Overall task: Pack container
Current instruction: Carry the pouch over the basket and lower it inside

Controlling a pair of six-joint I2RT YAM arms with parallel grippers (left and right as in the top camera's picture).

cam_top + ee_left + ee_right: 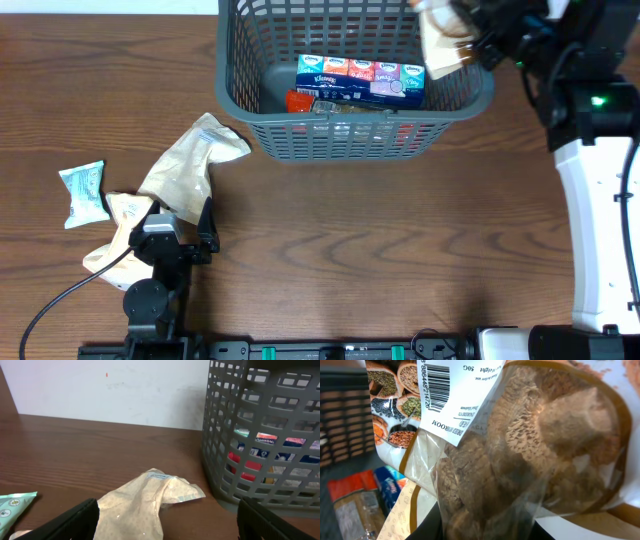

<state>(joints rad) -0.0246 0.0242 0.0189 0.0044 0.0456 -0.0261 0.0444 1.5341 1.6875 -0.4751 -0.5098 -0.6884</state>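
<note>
The bag of dried mushrooms (pixel 442 42) is hanging over the basket's rim. My right gripper should keep going inward and down until the bag gets to the tissue packs (pixel 360 80).
The dark grey slotted basket (pixel 470 95) stands at the back centre and also shows in the left wrist view (pixel 220 450). Inside lie a row of tissue packs (pixel 360 78) and a red packet (pixel 300 101). My right gripper (pixel 465 35) is shut on a clear bag of dried mushrooms (pixel 530 455), held over the basket's right rim (pixel 438 40). My left gripper (pixel 185 225) is open and empty near the front left, just in front of a beige crumpled packet (pixel 185 165), which also shows in the left wrist view (pixel 145 505).
A light green packet (pixel 82 190) lies at the far left and also shows in the left wrist view (pixel 12 507). Another beige packet (pixel 118 225) lies under the left arm. A white wall (pixel 110 390) backs the table.
</note>
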